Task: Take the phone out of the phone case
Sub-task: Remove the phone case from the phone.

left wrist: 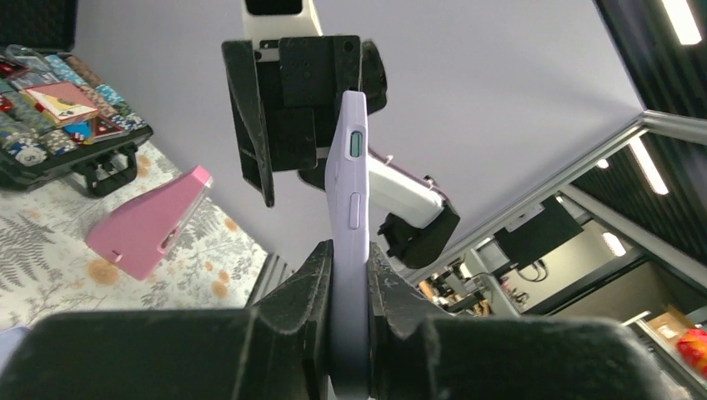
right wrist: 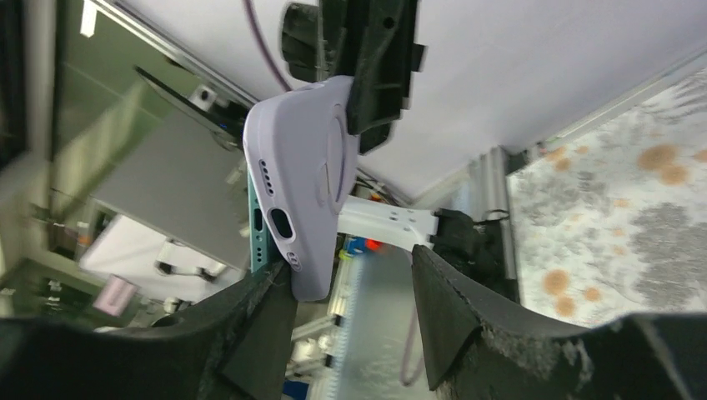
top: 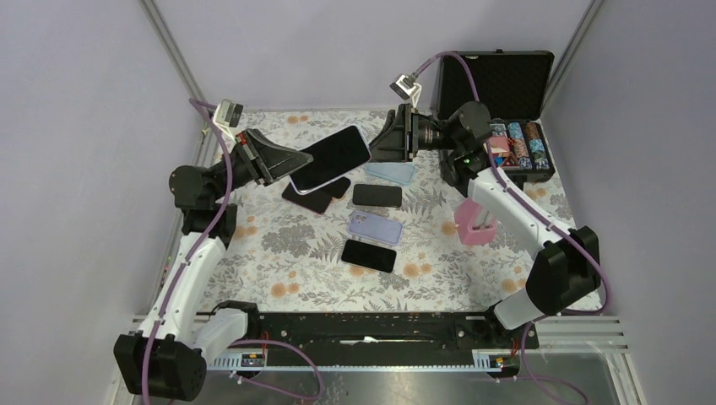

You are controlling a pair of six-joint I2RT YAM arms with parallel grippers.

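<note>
The teal phone edge shows beside the lavender case's corner, so my right gripper should grip the case alone before my left gripper takes the phone.
My left gripper is shut on one end of a phone in a lavender case and holds it tilted above the table. In the left wrist view the case's edge stands clamped between my fingers. My right gripper is open at the phone's far end. In the right wrist view the lavender case shows its back, and a teal phone edge peeks out beside it. My right gripper has its left finger against the case's lower corner, and the other finger stands apart.
On the floral table lie a black phone, a lavender phone, another black phone, a dark red case and a light blue case. A pink case stands at right. An open black chip case sits back right.
</note>
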